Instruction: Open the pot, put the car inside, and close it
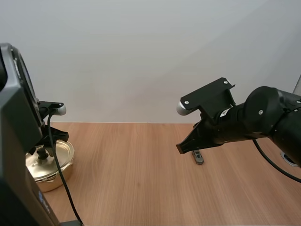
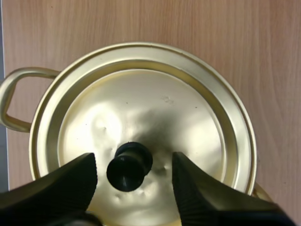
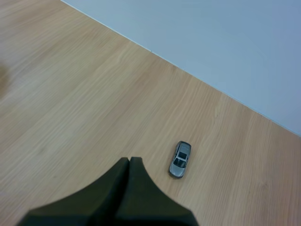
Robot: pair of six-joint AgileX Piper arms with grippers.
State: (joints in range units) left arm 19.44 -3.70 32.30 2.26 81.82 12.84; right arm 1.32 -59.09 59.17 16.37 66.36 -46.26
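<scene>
The lid (image 2: 164,113) should come off in one piece and leave the pot standing when the robot lifts the lid's knob, since the lid's smooth rim (image 2: 45,97) lies over the pot's loop handle.
A gold pot (image 1: 51,167) with its lid on stands at the table's left side. In the left wrist view the lid (image 2: 141,117) has a black knob (image 2: 128,166), and my left gripper (image 2: 134,176) is open with one finger on each side of that knob, not touching it. A small grey toy car (image 1: 198,157) lies on the wood at the right. My right gripper (image 1: 181,148) hovers just left of and above the car, fingers shut together as one wedge (image 3: 128,165); the car (image 3: 180,159) lies just beyond and beside the tips.
The pot has a loop handle (image 2: 16,101) on one side. Bare wooden tabletop (image 1: 131,179) stretches between pot and car. A white wall rises behind the table's far edge.
</scene>
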